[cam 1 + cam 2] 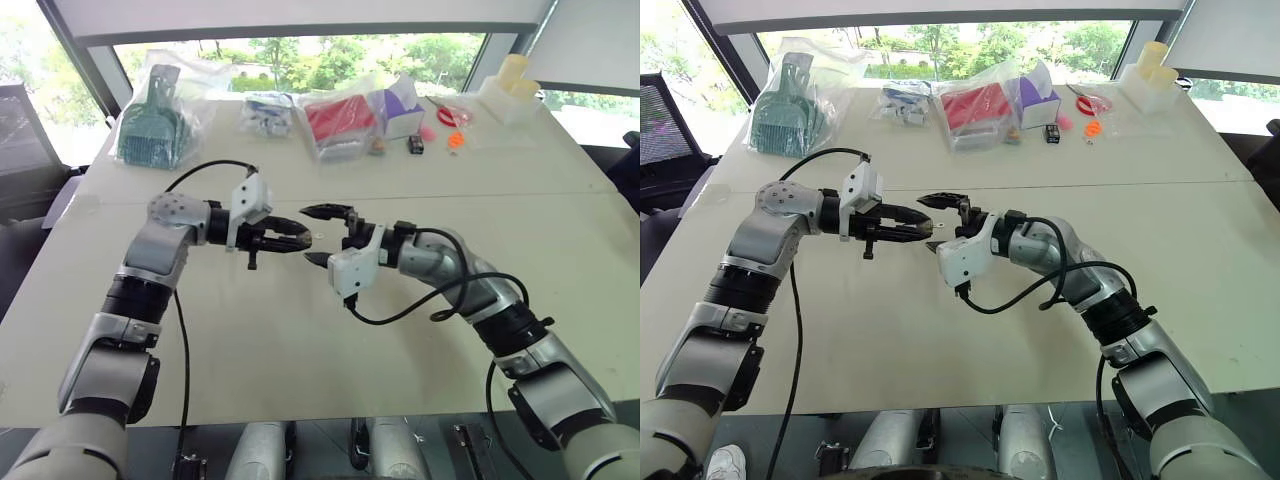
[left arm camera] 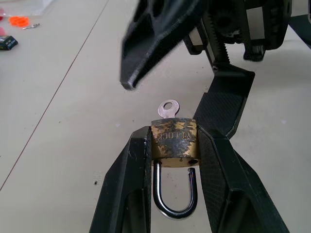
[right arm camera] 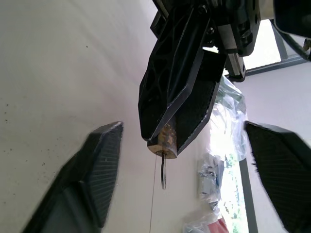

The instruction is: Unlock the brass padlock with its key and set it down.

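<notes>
The padlock's body is clamped in my left gripper with the shackle (image 2: 176,213) between that gripper's fingers. Next, my right gripper takes hold of the body (image 2: 174,139) before my left gripper swings the shackle.
My left gripper (image 1: 298,239) is shut on the brass padlock (image 2: 174,141), its fingers clamping the worn yellow body from both sides above the middle of the table. The silver shackle (image 2: 174,194) loops back toward the wrist, and one of its ends looks slightly out of the body. The key (image 2: 168,108) sits in the padlock's far face with its round silver head sticking out. My right gripper (image 1: 306,235) faces the left one, open. Its two fingers (image 3: 104,160) stand wide on either side of the key (image 3: 163,172) without touching it.
Along the far edge of the pale table (image 1: 300,370) lie a bagged green item (image 1: 155,120), a bagged red item (image 1: 340,118), a purple box (image 1: 400,105), small orange pieces (image 1: 455,140) and white containers (image 1: 510,85). A seam (image 1: 560,195) crosses the table behind the arms.
</notes>
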### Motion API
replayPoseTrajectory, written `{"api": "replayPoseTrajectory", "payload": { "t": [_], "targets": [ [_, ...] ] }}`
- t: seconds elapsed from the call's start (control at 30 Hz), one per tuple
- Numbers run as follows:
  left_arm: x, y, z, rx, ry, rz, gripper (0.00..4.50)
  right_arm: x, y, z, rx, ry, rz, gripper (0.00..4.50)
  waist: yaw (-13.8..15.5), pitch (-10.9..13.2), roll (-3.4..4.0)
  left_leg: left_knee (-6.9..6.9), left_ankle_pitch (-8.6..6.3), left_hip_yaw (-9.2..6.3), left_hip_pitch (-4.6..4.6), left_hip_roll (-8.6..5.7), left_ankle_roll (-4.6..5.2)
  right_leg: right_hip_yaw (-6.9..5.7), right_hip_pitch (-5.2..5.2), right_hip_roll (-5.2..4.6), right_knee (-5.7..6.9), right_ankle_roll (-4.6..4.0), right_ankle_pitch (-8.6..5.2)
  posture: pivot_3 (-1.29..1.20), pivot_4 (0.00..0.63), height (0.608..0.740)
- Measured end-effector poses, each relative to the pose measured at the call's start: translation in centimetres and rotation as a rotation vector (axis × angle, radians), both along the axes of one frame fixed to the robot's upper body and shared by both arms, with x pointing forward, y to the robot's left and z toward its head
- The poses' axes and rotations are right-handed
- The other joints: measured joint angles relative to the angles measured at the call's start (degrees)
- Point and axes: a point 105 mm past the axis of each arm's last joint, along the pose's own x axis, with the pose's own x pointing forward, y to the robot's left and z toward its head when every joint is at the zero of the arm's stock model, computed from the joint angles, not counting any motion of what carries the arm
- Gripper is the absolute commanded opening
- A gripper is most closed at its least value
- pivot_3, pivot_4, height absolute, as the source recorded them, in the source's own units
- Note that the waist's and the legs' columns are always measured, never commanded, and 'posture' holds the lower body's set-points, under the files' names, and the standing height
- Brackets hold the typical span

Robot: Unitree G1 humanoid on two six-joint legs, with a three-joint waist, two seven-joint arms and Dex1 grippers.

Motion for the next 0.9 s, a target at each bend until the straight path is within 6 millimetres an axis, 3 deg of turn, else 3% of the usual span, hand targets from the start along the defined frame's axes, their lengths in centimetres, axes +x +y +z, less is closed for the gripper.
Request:
{"api": "replayPoseTrajectory", "payload": {
  "t": [0.13, 0.17, 0.5, 0.53, 0.73, 0.9],
  "targets": [
    [0.0, 0.2, 0.7, -0.041, 0.015, 0.011, 0.76, 0.2, 0.0, -0.3, -0.011, -0.013, 0.005, 0.43, 0.02, 0.0, 0.0, 0.0, 0.0, 0.0, 0.0, 0.0, 0.0, 0.01, 0.0, 0.0, 0.0, 0.0, 0.0, 0.0, 0.15, 0.74],
    [0.0, 0.4, 0.8, -0.053, 0.033, 0.016, 0.76, 0.1, 0.1, -0.2, -0.012, -0.033, 0.012, 0.11, -0.01, 0.0, 0.01, 0.0, 0.0, 0.01, 0.0, 0.0, 0.0, 0.02, -0.01, 0.0, 0.01, 0.0, 0.0, 0.0, 0.15, 0.74],
    [-0.1, 0.7, 0.9, -0.056, 0.065, 0.019, 0.76, 0.1, 0.4, -0.2, -0.021, -0.066, 0.023, 0.06, -0.02, 0.0, 0.0, 0.0, 0.0, 0.0, 0.0, 0.0, -0.01, 0.02, 0.0, 0.0, 0.01, 0.0, 0.0, 0.0, 0.15, 0.74],
    [-0.1, 0.7, 0.9, -0.054, 0.066, 0.021, 1.81, 0.1, 0.4, -0.2, -0.019, -0.065, 0.023, 0.06, -0.03, 0.0, 0.0, 0.0, 0.0, 0.0, 0.0, 0.0, -0.01, 0.01, 0.0, 0.0, 0.01, 0.0, 0.0, 0.0, 0.15, 0.74],
    [-0.5, 0.7, 1.1, -0.043, 0.099, 0.008, 4.31, 0.4, 0.4, -0.4, -0.011, -0.046, 0.001, 0.06, -0.02, 0.0, 0.0, 0.0, 0.01, 0.0, 0.0, 0.0, -0.01, 0.02, 0.0, 0.0, 0.01, 0.0, 0.0, 0.0, 0.15, 0.74],
    [-0.3, 0.9, 1.6, -0.046, 0.063, 0.039, 4.43, 0.6, 0.3, -0.4, -0.01, -0.041, -0.012, 0.06, -0.04, 0.0, 0.0, 0.0, 0.01, -0.01, 0.0, 0.0, -0.01, 0.02, 0.0, 0.0, 0.02, 0.0, 0.0, 0.0, 0.15, 0.74]
  ]
}}
